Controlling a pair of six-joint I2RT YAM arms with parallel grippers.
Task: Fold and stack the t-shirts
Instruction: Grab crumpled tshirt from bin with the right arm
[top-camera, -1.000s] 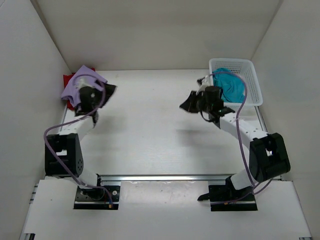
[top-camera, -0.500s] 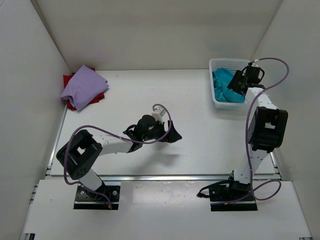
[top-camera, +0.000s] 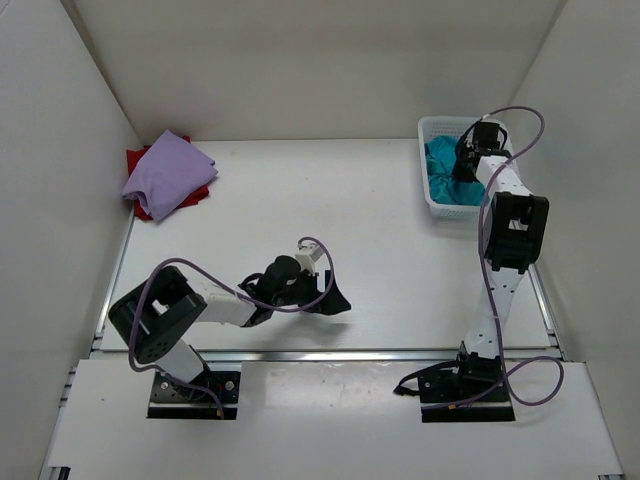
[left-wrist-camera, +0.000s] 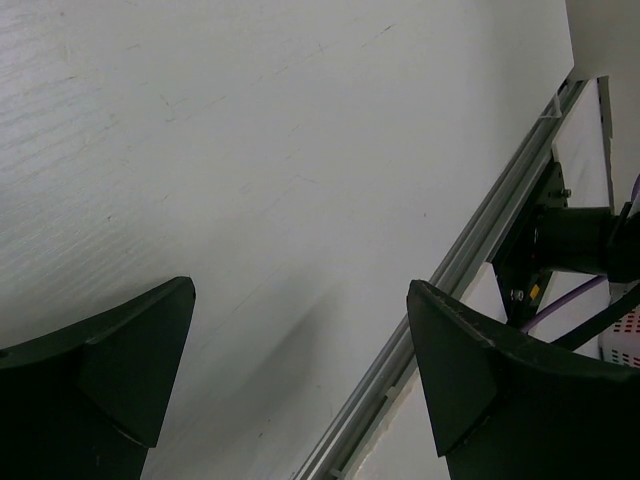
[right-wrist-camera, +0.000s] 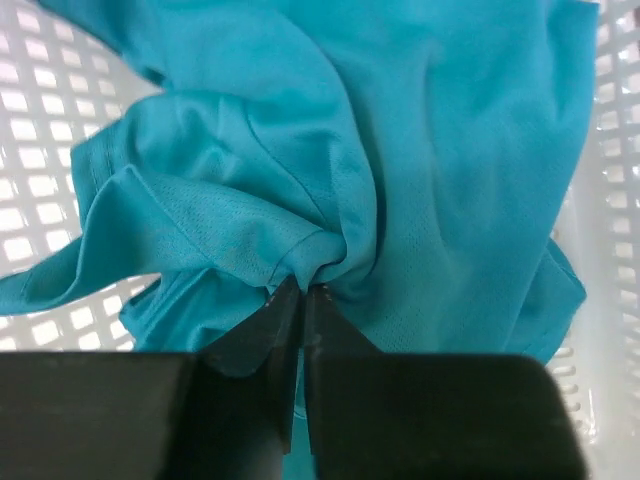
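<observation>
The spot where my right gripper will lay (top-camera: 345, 262) the teal t-shirt has my left gripper hovering low over it, so my left gripper should first move back toward its own side (top-camera: 240, 262).
A teal t-shirt (top-camera: 447, 172) lies crumpled in the white mesh basket (top-camera: 436, 130) at the back right. My right gripper (right-wrist-camera: 306, 290) is down in the basket, its jaws pinched on a bunched fold of the teal t-shirt (right-wrist-camera: 330, 150). At the back left a lavender t-shirt (top-camera: 165, 176) lies folded on top of a deep red t-shirt (top-camera: 140, 160). My left gripper (top-camera: 332, 300) hovers low over the bare table near the front edge, open wide with nothing between its fingers (left-wrist-camera: 130, 360).
The white walls close in the table on three sides. A metal rail (top-camera: 340, 354) runs along the front edge, also seen as a rail (left-wrist-camera: 470, 260) in the left wrist view beside the right arm's base (left-wrist-camera: 570, 240).
The left arm swung from the lavender and red pile to the front middle of the table. The right arm moved to the basket, opened, then closed on the teal t-shirt.
</observation>
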